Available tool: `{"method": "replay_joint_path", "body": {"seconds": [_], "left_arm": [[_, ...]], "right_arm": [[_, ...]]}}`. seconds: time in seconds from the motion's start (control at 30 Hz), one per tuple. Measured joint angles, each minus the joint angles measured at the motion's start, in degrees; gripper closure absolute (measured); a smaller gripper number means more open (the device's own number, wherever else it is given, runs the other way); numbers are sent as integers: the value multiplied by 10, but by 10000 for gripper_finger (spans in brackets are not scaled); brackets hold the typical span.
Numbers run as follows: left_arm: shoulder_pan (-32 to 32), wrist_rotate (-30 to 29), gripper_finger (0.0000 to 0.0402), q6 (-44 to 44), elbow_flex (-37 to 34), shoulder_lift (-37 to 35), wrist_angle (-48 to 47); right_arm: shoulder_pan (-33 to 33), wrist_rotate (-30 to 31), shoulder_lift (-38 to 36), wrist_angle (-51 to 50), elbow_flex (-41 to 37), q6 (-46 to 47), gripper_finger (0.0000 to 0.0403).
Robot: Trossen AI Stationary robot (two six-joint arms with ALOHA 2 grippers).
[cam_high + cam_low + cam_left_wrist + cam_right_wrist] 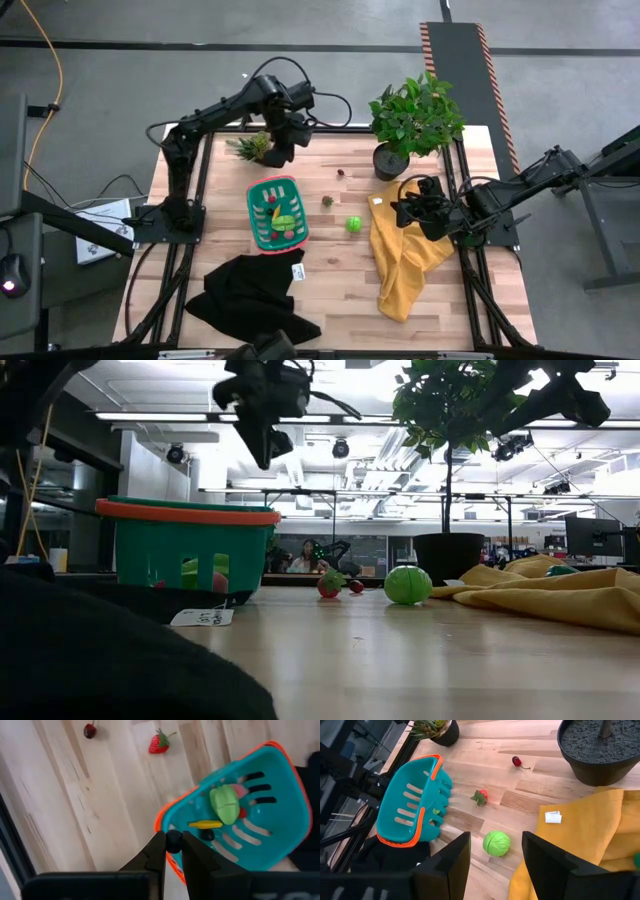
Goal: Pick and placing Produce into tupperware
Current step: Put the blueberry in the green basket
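Note:
The small dark round fruit [174, 841] is hanging clear above the basket's rim. My left gripper should keep moving it in until it is low next to the yellow piece [268, 221], and then let go.
The teal basket with an orange-red rim [277, 212] stands on the table with its near end on a black cloth. It holds a yellow-green piece [225, 804], a yellow one [205, 824] and pink and red bits. My left gripper [276, 152] hangs high over the basket's far end [172, 820], shut on a small dark round fruit. A strawberry [327, 201], a cherry [341, 173] and a green ball [353, 224] lie on the wood to the basket's right. My right gripper [495, 857] waits open above the yellow cloth, near the green ball [496, 843]. My left gripper pinches the small dark round fruit [173, 840] between its two fingertips. The fingers point steeply down from above. The fruit is lifted clear, well above the basket's rim [188, 512].
A large potted plant [410, 125] stands at the far right and a small spiky plant [252, 147] just beyond the basket. A yellow cloth [405, 255] lies at the right and a black cloth [250, 295] with a white tag at the near left. Bare wood lies between them.

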Motion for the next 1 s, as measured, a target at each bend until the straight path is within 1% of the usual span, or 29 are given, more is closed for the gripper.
{"method": "replay_joint_path", "body": {"seconds": [0.17, 0.3, 0.4, 0.6, 0.77, 1.0], "left_arm": [[0, 4, 369, -42, -36, -37, 0], [-4, 21, 364, -68, -77, -71, 1], [-14, 35, 366, -75, -124, -101, 1], [-42, 38, 368, -98, -241, -165, 8], [-78, 50, 369, -136, -331, -206, 67], [-132, 53, 369, -215, -426, -239, 195]], "right_arm": [[0, -4, 0, 4, 0, -2, 234], [0, -4, 0, 6, 0, -7, 234], [0, -4, 0, 9, 0, -7, 234], [0, -2, 0, 10, 0, -9, 234], [0, 12, 0, 11, 0, -10, 234], [0, 17, 0, 11, 0, -11, 234]]}}
